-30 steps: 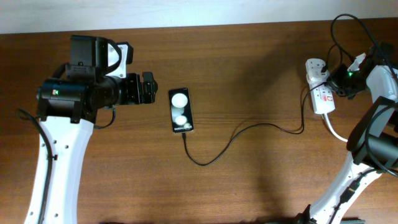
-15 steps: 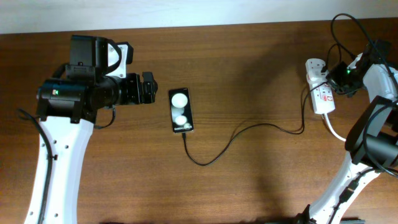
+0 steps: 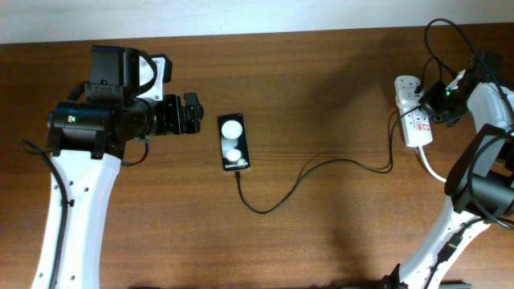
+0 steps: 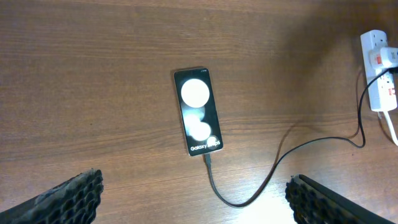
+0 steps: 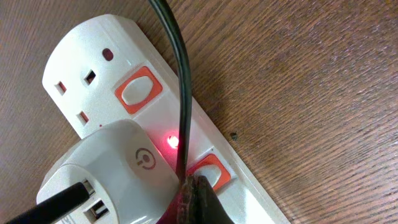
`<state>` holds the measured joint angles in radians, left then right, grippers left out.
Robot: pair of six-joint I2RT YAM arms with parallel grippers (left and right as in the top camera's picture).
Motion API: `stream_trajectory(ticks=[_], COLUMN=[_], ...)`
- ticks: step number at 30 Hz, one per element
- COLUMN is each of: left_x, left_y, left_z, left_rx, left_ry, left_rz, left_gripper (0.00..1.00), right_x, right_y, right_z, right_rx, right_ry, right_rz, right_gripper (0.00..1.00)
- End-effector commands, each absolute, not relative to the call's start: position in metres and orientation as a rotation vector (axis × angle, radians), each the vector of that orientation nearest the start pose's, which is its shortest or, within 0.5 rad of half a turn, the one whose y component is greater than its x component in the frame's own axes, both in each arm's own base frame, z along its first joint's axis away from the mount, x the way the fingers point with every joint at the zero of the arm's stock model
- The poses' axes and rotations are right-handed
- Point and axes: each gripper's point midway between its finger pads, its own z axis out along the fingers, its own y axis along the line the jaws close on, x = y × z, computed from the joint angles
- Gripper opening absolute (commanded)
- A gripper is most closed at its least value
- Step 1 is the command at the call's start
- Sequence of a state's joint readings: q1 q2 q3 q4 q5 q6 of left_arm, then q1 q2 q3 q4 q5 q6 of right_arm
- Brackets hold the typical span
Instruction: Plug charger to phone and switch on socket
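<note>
My closed fingers are over the switch, and the red light (image 5: 173, 142) is glowing beside it. So my right gripper should keep moving away from the socket strip (image 3: 414, 120) and open when it is clear.
The black phone (image 3: 234, 143) lies on the wooden table with two white blobs on its face; it also shows in the left wrist view (image 4: 198, 111). The thin black charger cable (image 3: 321, 167) is plugged into its near end and runs right to the white adapter (image 5: 115, 171) on the white socket strip (image 3: 411, 115). My right gripper (image 5: 196, 199) is shut, its tip against the orange-rimmed switch (image 5: 211, 172) beside the adapter; a red light (image 5: 171, 142) glows there. My left gripper (image 4: 193, 200) is open and empty, to the left of the phone (image 3: 191, 114).
A second orange-rimmed switch (image 5: 138, 90) and a free outlet (image 5: 78, 93) sit at the strip's far end. The strip's thick white cord (image 3: 434, 170) trails toward the right table edge. Black arm cables (image 3: 450, 36) loop above the strip.
My right gripper has shifted slightly over the strip. The left arm, phone and cable have not moved.
</note>
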<state>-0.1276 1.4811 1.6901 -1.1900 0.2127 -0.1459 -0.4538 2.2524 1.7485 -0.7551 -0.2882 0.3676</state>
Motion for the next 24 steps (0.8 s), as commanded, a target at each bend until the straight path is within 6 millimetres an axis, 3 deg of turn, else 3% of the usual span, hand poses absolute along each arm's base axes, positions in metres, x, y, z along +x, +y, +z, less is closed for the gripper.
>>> stream_trajectory(ticks=[1, 3, 4, 5, 7, 8, 10, 12, 14, 18, 19, 20, 22, 23, 24], left_x=[0.348, 0.349, 0.349, 0.349, 0.349, 0.348, 0.349, 0.349, 0.348, 0.349, 0.349, 0.348, 0.348, 0.349, 0.349], left_y=[-0.081, -0.081, -0.081, -0.081, -0.081, -0.081, -0.081, -0.081, -0.081, -0.081, -0.081, -0.081, -0.081, -0.081, -0.081], left_z=[0.288, 0.288, 0.288, 0.288, 0.288, 0.288, 0.288, 0.288, 0.288, 0.288, 0.288, 0.288, 0.288, 0.288, 0.288], left_rx=[0.061, 0.061, 0.061, 0.061, 0.061, 0.061, 0.061, 0.061, 0.061, 0.061, 0.061, 0.061, 0.061, 0.061, 0.061], left_ry=[2.554, 2.553, 2.553, 2.553, 2.553, 2.554, 2.553, 2.553, 2.554, 2.553, 2.553, 2.554, 2.554, 2.553, 2.553], left_rz=[-0.385, -0.385, -0.385, -0.385, -0.385, -0.385, -0.385, -0.385, -0.385, -0.385, -0.385, -0.385, -0.385, -0.385, -0.385], left_gripper=[0.99, 0.99, 0.99, 0.99, 0.99, 0.99, 0.99, 0.99, 0.99, 0.99, 0.99, 0.99, 0.99, 0.99, 0.99], right_x=[0.450, 0.425, 0.418, 0.411, 0.409, 0.404, 0.386, 0.360, 0.323, 0.264, 0.246, 0.230, 0.215, 0.210, 0.209], right_y=[-0.167, -0.210, -0.218, -0.221, -0.206, -0.188, -0.141, -0.093, -0.058, -0.033, -0.027, -0.024, -0.021, -0.019, -0.018], right_z=[0.005, 0.056, 0.084, 0.113, 0.177, 0.216, 0.273, 0.310, 0.339, 0.367, 0.370, 0.372, 0.374, 0.375, 0.375], right_rx=[1.149, 1.257, 1.261, 1.243, 1.050, 0.947, 0.726, 0.486, 0.369, 0.347, 0.353, 0.361, 0.368, 0.367, 0.367], right_ry=[2.660, 2.559, 2.506, 2.456, 2.384, 2.351, 2.340, 2.357, 2.352, 2.318, 2.318, 2.316, 2.312, 2.308, 2.309], right_rz=[0.466, 0.444, 0.459, 0.484, 0.534, 0.533, 0.510, 0.474, 0.426, 0.388, 0.367, 0.340, 0.311, 0.310, 0.310], right_gripper=[0.04, 0.04, 0.04, 0.04, 0.04, 0.04, 0.04, 0.04, 0.04, 0.04, 0.15, 0.40, 0.59, 0.83, 0.99])
